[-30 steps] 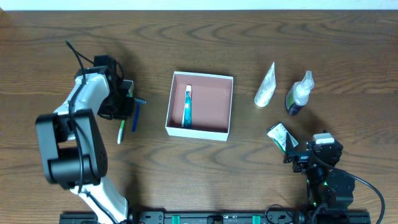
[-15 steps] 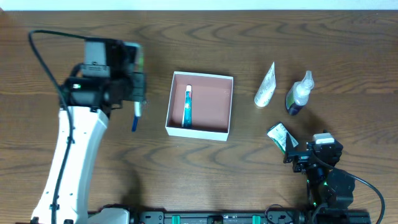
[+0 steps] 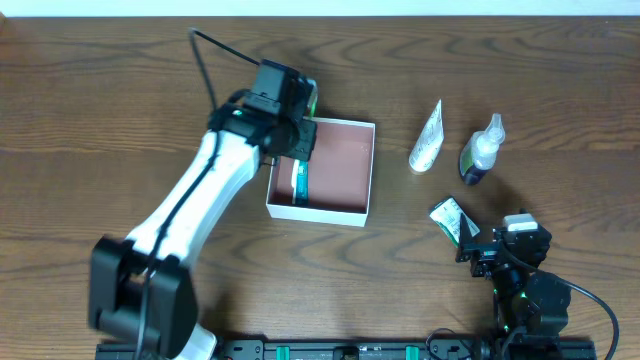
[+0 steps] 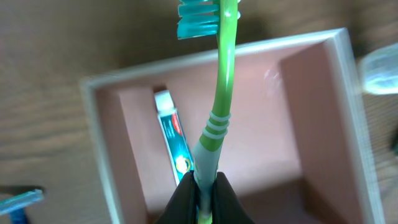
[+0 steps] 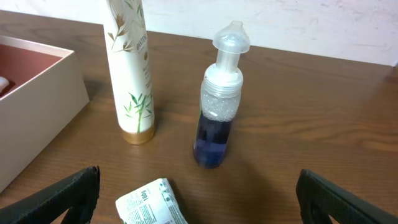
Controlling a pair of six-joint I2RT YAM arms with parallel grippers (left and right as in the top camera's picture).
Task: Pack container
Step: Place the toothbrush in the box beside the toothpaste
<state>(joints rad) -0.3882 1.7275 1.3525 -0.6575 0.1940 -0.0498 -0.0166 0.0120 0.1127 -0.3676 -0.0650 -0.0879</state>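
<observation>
The green toothbrush runs almost along the toothpaste tube. I should keep moving my left gripper back and down until the toothbrush's bristles are inside the container.
The container is a white square box with a pink inside at mid table; it also shows in the left wrist view. A blue-and-white toothpaste tube lies along its left wall. My left gripper hovers over the container's left half, shut on a green toothbrush whose bristles point past the far wall. My right gripper rests open and empty near the front right, with its fingers wide apart in the right wrist view.
Right of the container stand a white tube with leaf print and a blue pump bottle. A white packet lies just ahead of the right gripper. A blue item lies on the table left of the container.
The left arm has swung right from the table's left side, carrying the green toothbrush to above the container. The right arm has not moved.
</observation>
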